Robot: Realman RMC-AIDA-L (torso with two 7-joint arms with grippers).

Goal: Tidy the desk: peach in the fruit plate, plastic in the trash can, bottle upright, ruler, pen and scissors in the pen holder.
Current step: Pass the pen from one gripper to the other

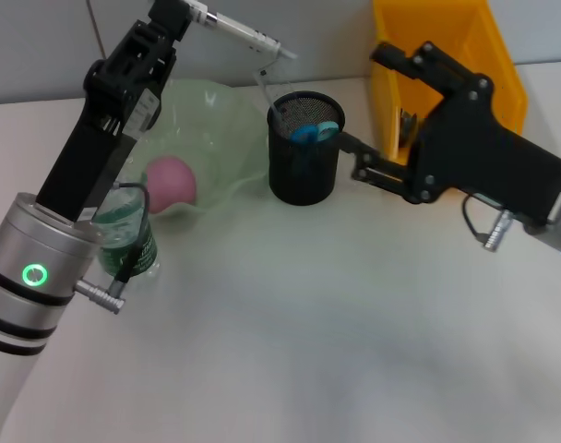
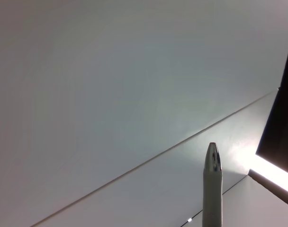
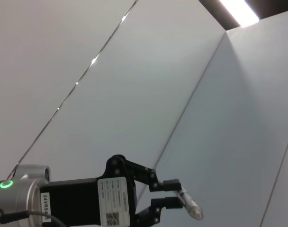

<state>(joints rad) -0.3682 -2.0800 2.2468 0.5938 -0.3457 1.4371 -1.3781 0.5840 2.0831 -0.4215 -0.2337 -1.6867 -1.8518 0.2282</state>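
Observation:
The white pen point(image 1: 248, 35) has the pen's back end point(image 1: 280, 50) sticking out free from my left gripper, so my open right gripper keeps moving toward it until its fingers straddle that end.
My left gripper point(image 1: 199, 13) is raised at the back left, shut on a white pen point(image 1: 248, 35) that points toward the black mesh pen holder point(image 1: 304, 152). The right wrist view shows the same gripper point(image 3: 172, 193) pinching the pen point(image 3: 189, 206), and the pen point(image 2: 212, 189) tip shows in the left wrist view. Blue scissors point(image 1: 310, 132) and a clear ruler point(image 1: 268, 89) stand in the holder. The pink peach point(image 1: 173, 180) lies in the green fruit plate point(image 1: 220, 115). A green bottle point(image 1: 128, 235) stands upright behind my left arm. My right gripper point(image 1: 362, 159) is open beside the holder. Plastic is in view.
The yellow trash can point(image 1: 447, 55) stands at the back right, behind my right arm. The white desk point(image 1: 317, 314) stretches toward me in front of the holder and plate. Both wrist views look up at wall and ceiling.

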